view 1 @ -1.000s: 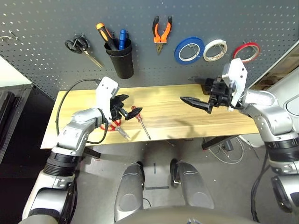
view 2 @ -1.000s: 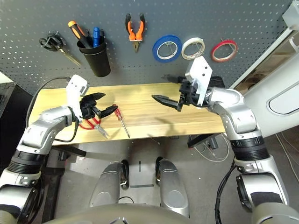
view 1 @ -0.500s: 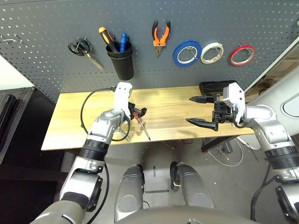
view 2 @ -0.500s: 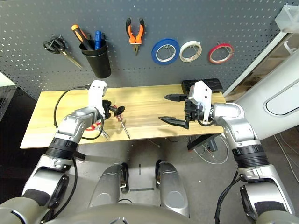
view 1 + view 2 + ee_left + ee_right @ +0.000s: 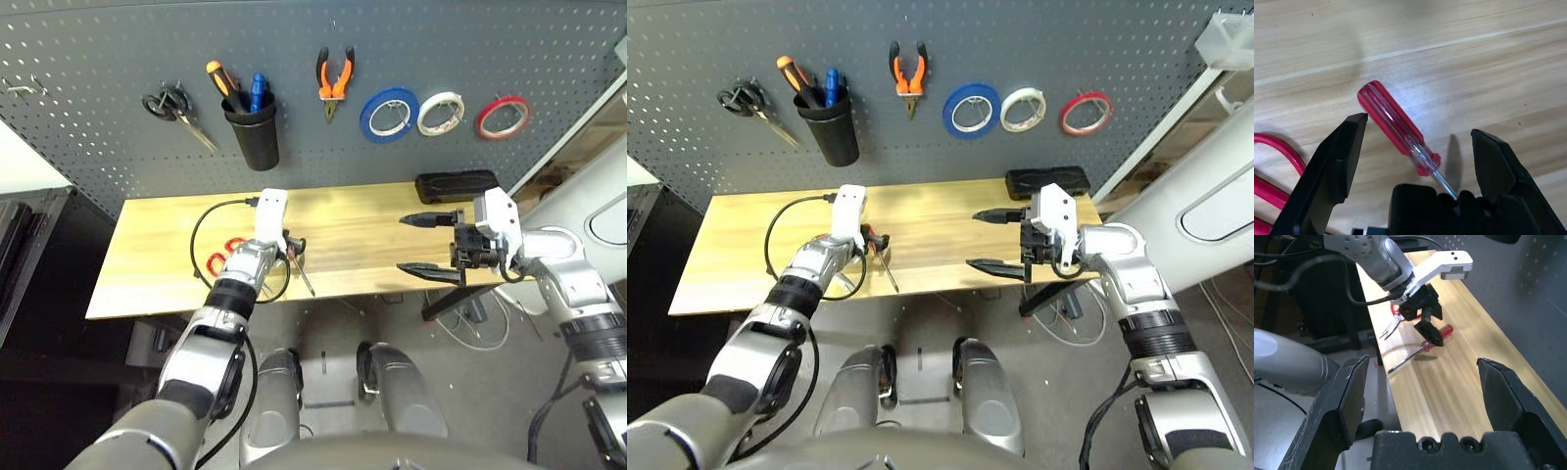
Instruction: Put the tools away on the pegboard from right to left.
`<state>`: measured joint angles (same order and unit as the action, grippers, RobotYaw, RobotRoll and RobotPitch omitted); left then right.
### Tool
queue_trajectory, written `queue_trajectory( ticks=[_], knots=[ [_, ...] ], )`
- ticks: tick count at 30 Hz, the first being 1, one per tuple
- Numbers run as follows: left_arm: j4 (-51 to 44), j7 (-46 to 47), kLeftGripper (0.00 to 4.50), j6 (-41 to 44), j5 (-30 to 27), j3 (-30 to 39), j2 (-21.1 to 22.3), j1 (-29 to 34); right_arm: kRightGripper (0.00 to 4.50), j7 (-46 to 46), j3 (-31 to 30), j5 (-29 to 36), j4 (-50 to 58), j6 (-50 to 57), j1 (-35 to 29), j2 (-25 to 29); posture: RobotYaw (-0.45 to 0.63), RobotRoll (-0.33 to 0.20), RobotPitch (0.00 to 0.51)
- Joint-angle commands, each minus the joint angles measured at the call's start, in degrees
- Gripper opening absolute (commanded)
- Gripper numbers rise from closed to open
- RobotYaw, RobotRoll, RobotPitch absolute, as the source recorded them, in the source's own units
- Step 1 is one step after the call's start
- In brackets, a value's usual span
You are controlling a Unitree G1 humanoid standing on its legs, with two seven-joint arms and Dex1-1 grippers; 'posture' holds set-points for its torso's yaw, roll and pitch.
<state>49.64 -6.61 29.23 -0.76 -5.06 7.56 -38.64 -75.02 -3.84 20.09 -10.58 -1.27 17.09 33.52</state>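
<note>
My left gripper needs to close on the red-handled screwdriver (image 5: pixel 1397 123) and lift it before lowering it into the black cup, and the blue tool (image 5: pixel 258 91) sticks up above the black cup's rim. So the screwdriver will stand with its handle out.
On the pegboard (image 5: pixel 88 59) hang the thin red tape ring (image 5: pixel 504 117) at the far right and the orange-and-black pliers (image 5: pixel 333 78) further left. The red-handled screwdriver (image 5: pixel 1393 125) lies on the wooden table (image 5: pixel 147 264). My left gripper (image 5: pixel 291 247) stands open low over it, one finger on each side of the handle, not touching. The red-handled scissors (image 5: pixel 223 257) lie just left of that gripper. My right gripper (image 5: pixel 403 245) hangs open and empty over the table's right part.
A black cup (image 5: pixel 252 122) holding an orange-handled driver and a blue tool hangs on the board, with black-handled scissors (image 5: pixel 174 106) to its left. Blue (image 5: pixel 389 115) and white (image 5: pixel 440 113) tape rolls hang beside the red ring. A black case (image 5: pixel 456 186) lies at the table's back right.
My left gripper has moved right and down until it straddles the screwdriver's handle. My right gripper has dropped from near the pegboard to well above the table's right side. Both stayed open.
</note>
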Motion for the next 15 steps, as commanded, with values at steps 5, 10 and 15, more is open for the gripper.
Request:
queue_trajectory(
  ticks=[5, 10, 15],
  knots=[
    [8.92, 3.07, 4.50, -5.09, 1.31, 2.16, -0.63, -2.48, 4.44, 0.38, -0.04, 0.21, 4.54, 1.54, -3.60, 1.22, -0.15, 0.000, 0.137],
    [10.97, 3.63, 4.50, -6.56, 1.42, 2.96, -0.88, -2.95, 4.44, 1.23, 0.09, 0.59, 7.57, 2.97, -5.56, 1.50, -0.17, 0.000, 0.168],
    [11.99, 3.90, 4.50, -6.68, 1.15, 3.71, -1.58, -3.37, 4.44, 2.55, 0.33, 1.21, 10.99, 4.75, -7.66, 1.86, -0.19, 0.000, 0.205]
  ],
)
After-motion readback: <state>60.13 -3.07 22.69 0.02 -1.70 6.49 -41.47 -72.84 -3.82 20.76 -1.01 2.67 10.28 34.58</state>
